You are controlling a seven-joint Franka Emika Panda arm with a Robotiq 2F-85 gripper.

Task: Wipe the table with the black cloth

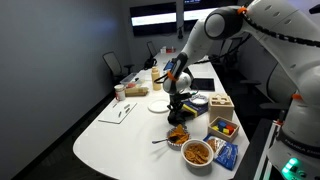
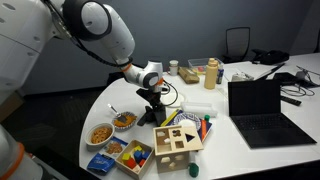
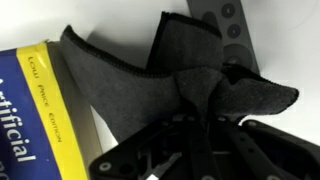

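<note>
The black cloth is lying against the yellow book (image 3: 68, 85) and the remote, so the robot's gripper should pull the cloth back toward the open table (image 2: 137, 132) by the snack bowls.
The black cloth (image 3: 150, 70) is a dark grey felt-like piece hanging from my gripper above the white table (image 3: 285, 55). My gripper (image 3: 200, 105) is shut on a bunched fold of it, low at the table surface. In both exterior views the gripper (image 1: 178, 98) (image 2: 152, 97) points down near the middle of the table, with the cloth (image 2: 150, 116) as a dark heap under it. The fingertips are hidden in the fold.
A blue and yellow book (image 3: 30, 115) lies right beside the cloth. A black remote-like object (image 3: 225, 20) is just beyond it. Snack bowls (image 1: 197, 152) (image 2: 101, 133), a wooden shape box (image 2: 178, 140), a laptop (image 2: 260, 105), bottles (image 2: 210, 72) and a plate (image 1: 160, 104) stand around.
</note>
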